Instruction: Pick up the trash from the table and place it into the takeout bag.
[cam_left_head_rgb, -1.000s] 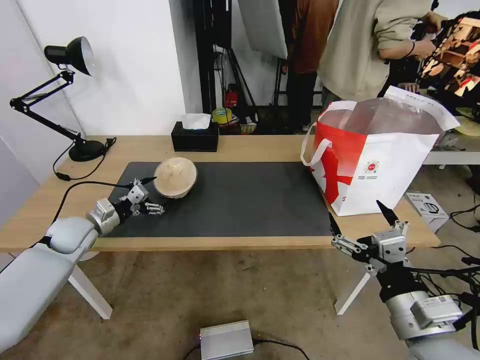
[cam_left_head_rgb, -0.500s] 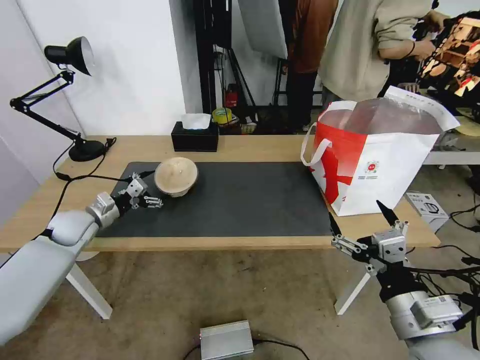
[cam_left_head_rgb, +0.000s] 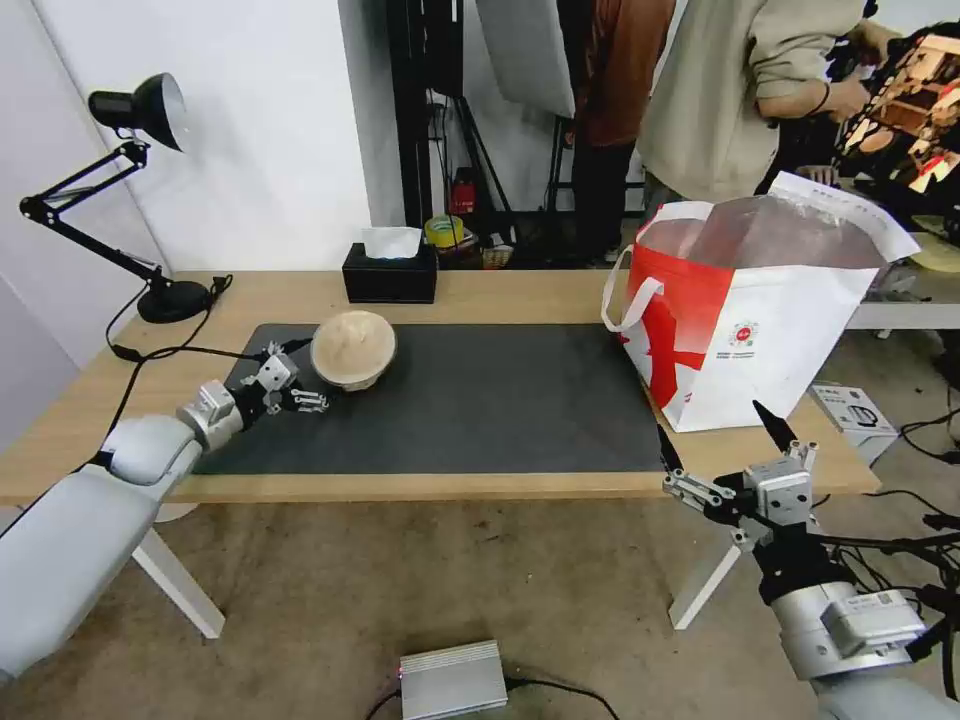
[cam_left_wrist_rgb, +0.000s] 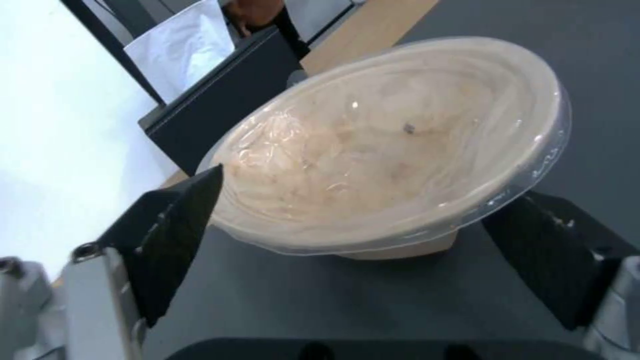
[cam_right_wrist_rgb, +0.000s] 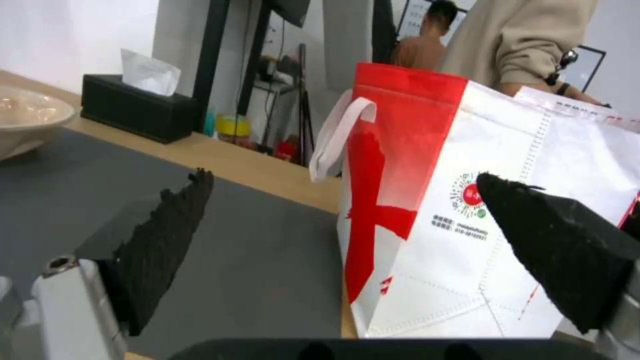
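Clear film is wrapped over the beige-tan bowl's rim, so I expect the film to stay in place when the robot lifts and carries the bowl.
A beige-tan bowl (cam_left_head_rgb: 352, 348) of trash sits upright on the dark grey mat (cam_left_head_rgb: 480, 400) of the light-wood table (cam_left_head_rgb: 500, 295), its film-covered mouth (cam_left_wrist_rgb: 393, 145) facing up. My left gripper (cam_left_head_rgb: 305, 375) is open, with one finger on each side of the bowl's rim (cam_left_wrist_rgb: 363, 200). The red-and-white takeout bag (cam_left_head_rgb: 760, 330) stands open at the table's right end (cam_right_wrist_rgb: 467, 210). My right gripper (cam_left_head_rgb: 710, 420) hangs open and holding nothing, in front of the table's near right edge and facing the bag (cam_right_wrist_rgb: 343, 176).
A black tissue box (cam_left_head_rgb: 390, 272) stands at the table's back edge. A black desk lamp (cam_left_head_rgb: 172, 298) with a trailing cable occupies the back left corner. People stand behind the bag. A silver box (cam_left_head_rgb: 452, 680) lies on the floor.
My left gripper has slid forward along the mat to the bowl, and the bowl has shifted slightly away. The right arm has stayed still.
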